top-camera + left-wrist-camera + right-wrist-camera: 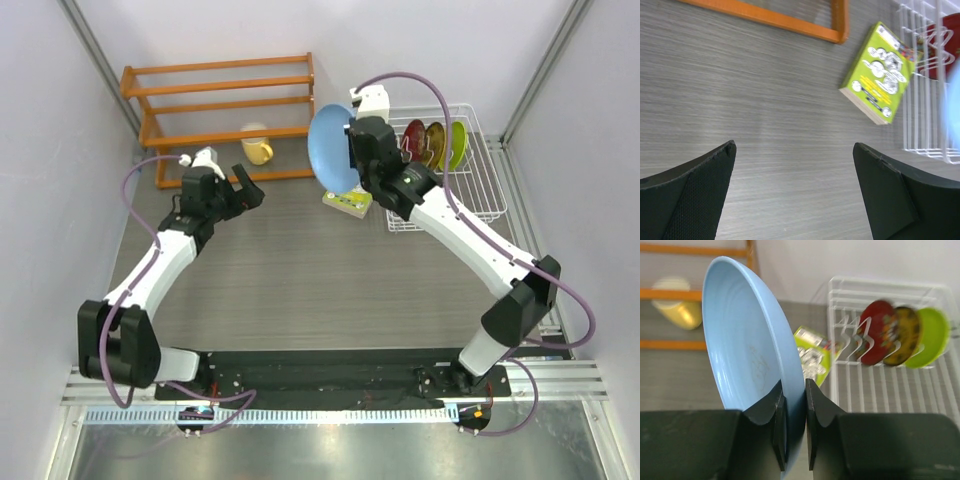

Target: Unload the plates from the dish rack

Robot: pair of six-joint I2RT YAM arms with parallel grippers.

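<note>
My left gripper should grab the plate's free rim and put the plate down flat on clear tabletop, because the light blue plate is on edge over the green book.
My right gripper is shut on the rim of the large light blue plate, held on edge in the air left of the white wire dish rack. The wrist view shows the blue plate clamped between the fingers. The dark red plate, amber plate and lime green plate stand upright in the rack; they also show in the right wrist view, red, amber, green. My left gripper is open and empty over the table.
A green book lies flat on the table under the blue plate, next to the rack; it also shows in the left wrist view. An orange wooden shelf stands at the back left with a yellow mug by it.
</note>
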